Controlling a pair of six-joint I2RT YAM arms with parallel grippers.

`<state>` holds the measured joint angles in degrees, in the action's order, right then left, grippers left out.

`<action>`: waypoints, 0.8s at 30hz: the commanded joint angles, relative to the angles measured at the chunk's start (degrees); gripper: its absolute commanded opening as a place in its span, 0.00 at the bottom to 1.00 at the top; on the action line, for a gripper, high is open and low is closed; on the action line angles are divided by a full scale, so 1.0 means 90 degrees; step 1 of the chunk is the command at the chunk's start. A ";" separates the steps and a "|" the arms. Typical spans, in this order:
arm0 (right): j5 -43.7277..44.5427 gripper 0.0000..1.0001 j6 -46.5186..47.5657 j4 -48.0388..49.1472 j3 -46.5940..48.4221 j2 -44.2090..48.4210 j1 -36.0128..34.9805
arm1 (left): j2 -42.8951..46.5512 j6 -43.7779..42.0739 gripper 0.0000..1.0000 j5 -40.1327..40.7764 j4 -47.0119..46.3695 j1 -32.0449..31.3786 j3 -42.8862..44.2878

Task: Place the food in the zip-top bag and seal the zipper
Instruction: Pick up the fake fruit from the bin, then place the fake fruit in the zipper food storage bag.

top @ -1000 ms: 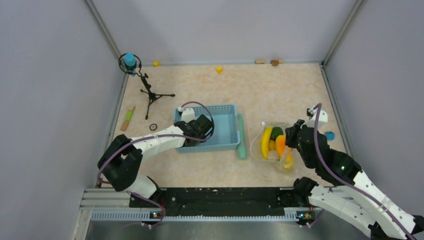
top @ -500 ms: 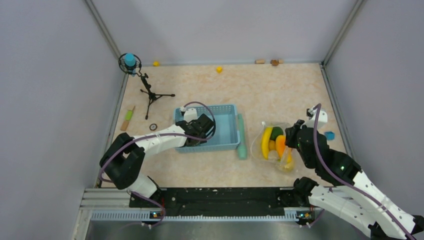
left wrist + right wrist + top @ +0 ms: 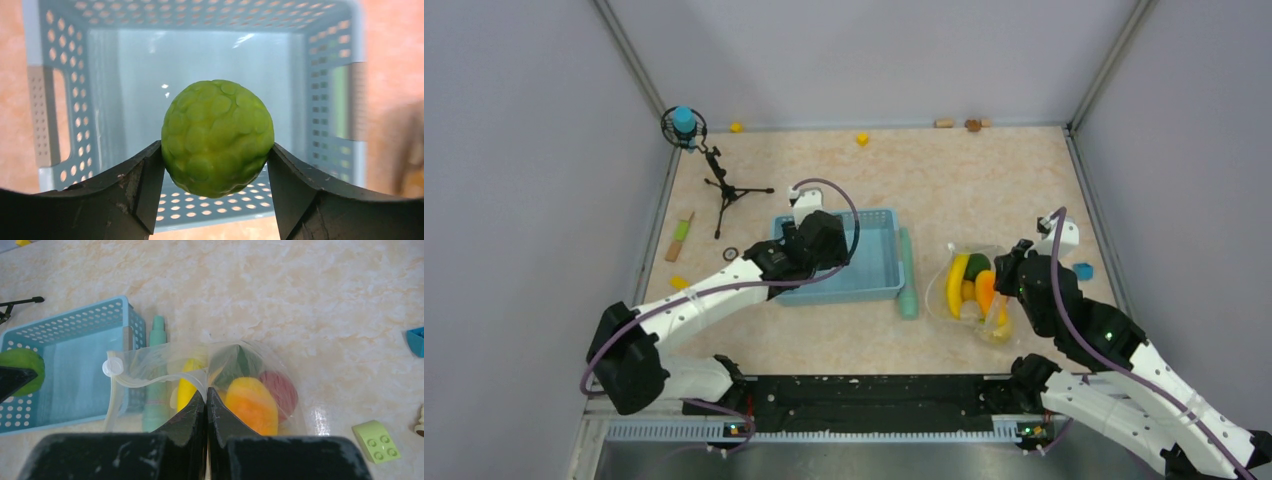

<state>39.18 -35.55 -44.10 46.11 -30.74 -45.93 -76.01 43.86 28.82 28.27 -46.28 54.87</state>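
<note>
The zip-top bag's opening point(image 3: 942, 296) is open toward the light-green ball. My left gripper keeps moving the ball until it is inside the bag point(image 3: 971, 314) and then let go.
My left gripper point(image 3: 217, 172) is shut on a bumpy light-green ball point(image 3: 217, 137) and holds it above the light-blue basket point(image 3: 320, 75); the ball also shows in the right wrist view point(image 3: 21, 371). In the top view the left gripper point(image 3: 817, 243) hangs over the basket's left part. My right gripper point(image 3: 206, 394) is shut on the zipper rim point(image 3: 150, 381) of the clear zip-top bag point(image 3: 1002, 322), holding its mouth open towards the basket. Inside the bag lie a yellow banana point(image 3: 956, 282), an orange fruit point(image 3: 252, 405), a red one point(image 3: 280, 389) and a dark green one point(image 3: 977, 265).
A long teal stick point(image 3: 907, 272) lies between the basket point(image 3: 879, 275) and the bag. A small tripod point(image 3: 722, 185) stands at the back left. A blue block point(image 3: 1083, 271) lies to the right of the bag and a light-green block point(image 3: 375, 441) lies nearby. Small yellow blocks lie along the far edge.
My left arm has lifted and still hangs over the basket, with the green ball in its gripper. The right gripper and the bag have not moved.
</note>
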 commanded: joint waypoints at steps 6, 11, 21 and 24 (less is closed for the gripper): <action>0.0074 0.01 0.0014 0.0210 0.0014 0.0069 0.0008 | 0.1268 -0.2044 0.38 -0.2904 -0.2652 -0.0082 -0.0344; 0.0144 0.01 0.0010 0.0203 0.0011 0.0087 0.0017 | 0.1304 -0.2897 0.38 -0.5856 -0.3586 -0.0128 -0.0385; 0.0053 0.01 -0.0010 0.0204 0.0004 0.0094 0.0013 | 0.0580 -0.3268 0.38 -0.7315 -0.4531 -0.0594 0.0152; 0.0032 0.01 -0.0015 0.0202 0.0004 0.0116 0.0013 | 0.0118 -0.3519 0.38 -0.7369 -0.4328 -0.0878 0.0500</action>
<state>39.35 -35.57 -44.10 46.11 -30.74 -45.93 -71.22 16.34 -33.12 -7.40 -51.53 54.43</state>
